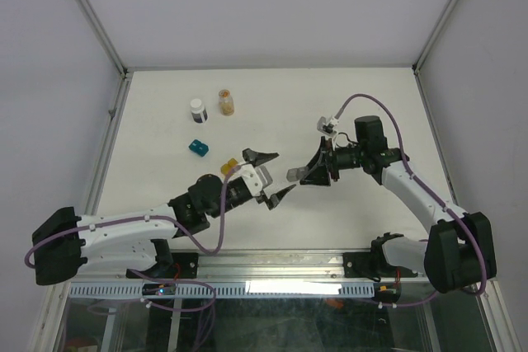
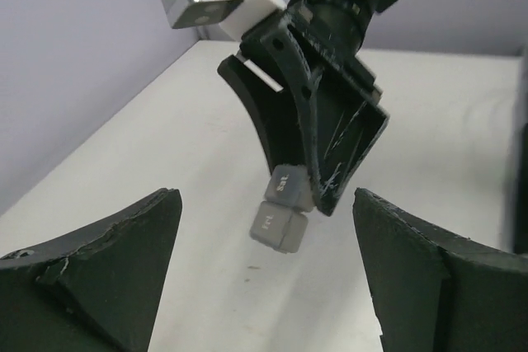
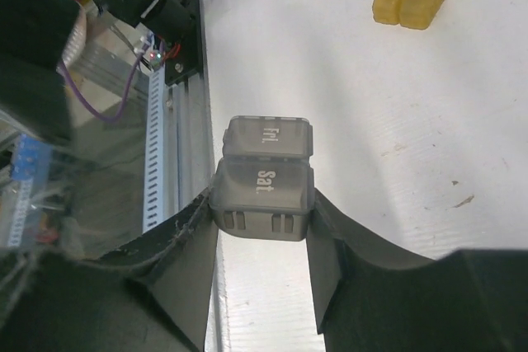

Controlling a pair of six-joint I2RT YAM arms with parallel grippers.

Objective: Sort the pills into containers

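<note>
The gray container's Sat cell (image 2: 288, 186) is clamped between my right gripper's fingers, so my left gripper should take hold of the Fri cell (image 2: 278, 227) to free my right gripper to open a lid.
My right gripper (image 1: 299, 174) is shut on the gray container (image 3: 264, 175), a two-cell box marked "Fri" and "Sat", and holds it above the table by its Sat cell. The box also shows in the top view (image 1: 292, 174) and in the left wrist view (image 2: 280, 212), hanging from the right gripper (image 2: 326, 191). My left gripper (image 1: 279, 173) is open and empty, its fingers (image 2: 107, 261) spread on either side just short of the box. The amber-yellow container (image 1: 232, 165) lies beside the left wrist and shows in the right wrist view (image 3: 408, 2). The teal container (image 1: 198, 147) lies farther left.
Two small bottles stand at the back left: a white-capped dark one (image 1: 198, 110) and an amber one (image 1: 226, 102) with pills inside. The table's metal front rail (image 3: 169, 146) with cables runs along the table's front edge, well in front of the held box. Frame posts stand at the back corners.
</note>
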